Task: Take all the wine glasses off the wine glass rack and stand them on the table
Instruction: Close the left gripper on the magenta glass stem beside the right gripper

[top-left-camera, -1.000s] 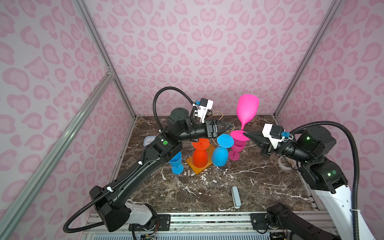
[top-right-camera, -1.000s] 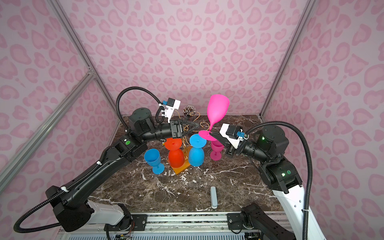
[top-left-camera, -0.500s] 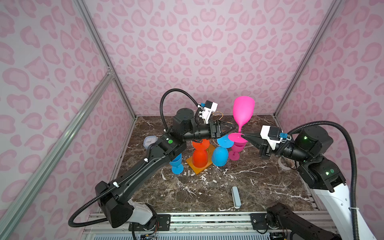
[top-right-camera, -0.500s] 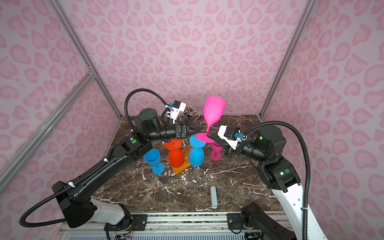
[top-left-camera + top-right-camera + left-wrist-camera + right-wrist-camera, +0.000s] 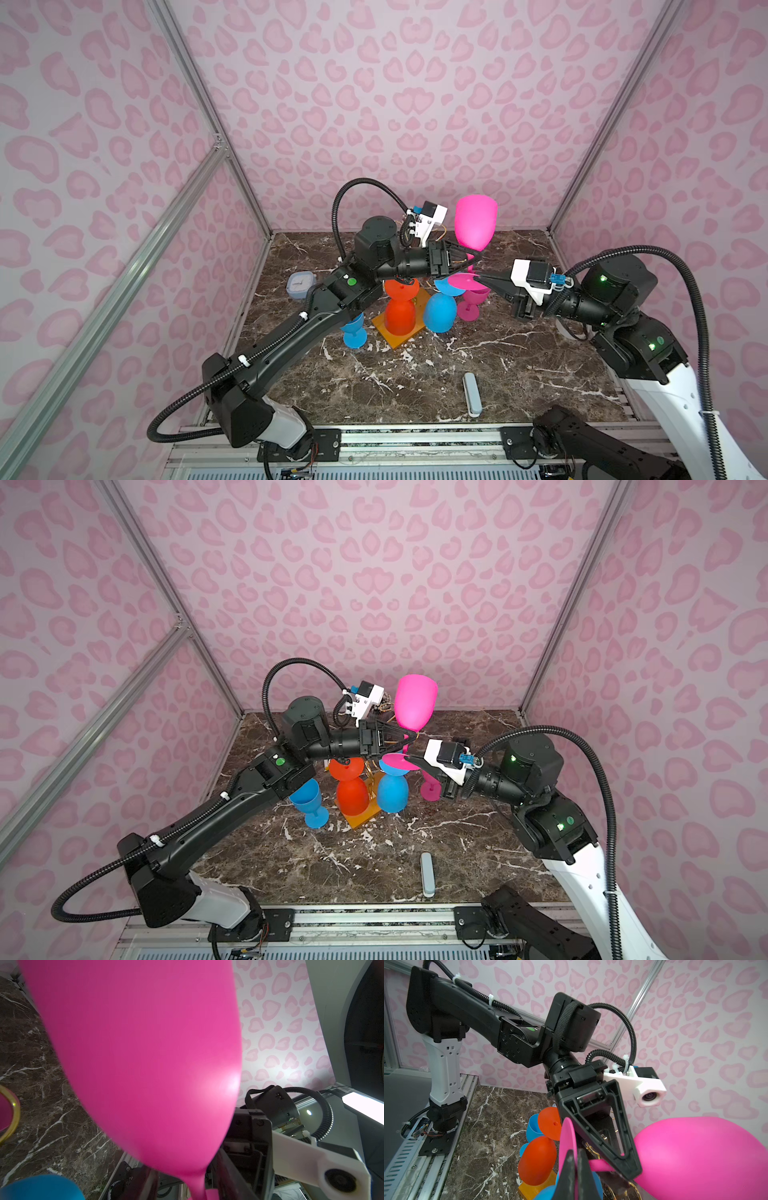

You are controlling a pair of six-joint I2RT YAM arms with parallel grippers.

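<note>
With my right gripper on the pink glass's foot (image 5: 461, 281), my left gripper should take the glass's stem and tip its bowl, so my right gripper can take the glass's rim (image 5: 476, 198).
A pink wine glass (image 5: 476, 222) stands upright in the air above the wine glass rack (image 5: 397, 338), whose orange wooden base and gold wire show in both top views. My right gripper (image 5: 478, 279) is shut on the rim of the glass's flat foot (image 5: 566, 1142). The left gripper (image 5: 471, 257) reaches in from the left with one finger on each side of the thin stem (image 5: 197, 1184), a gap showing on both sides. An orange glass (image 5: 399, 316) and a blue glass (image 5: 439, 311) hang upside down on the rack. The pink bowl (image 5: 145, 1053) fills the left wrist view.
A blue glass (image 5: 353, 332) stands on the marble left of the rack, a second pink glass (image 5: 471, 301) on its right. A small clock (image 5: 300, 284) sits at the left edge, a grey bar (image 5: 471, 392) near the front. Pink walls close in on three sides.
The left gripper has reached right to the stem and its jaws have narrowed around it. The right gripper has carried the pink glass slightly left, still shut on its foot.
</note>
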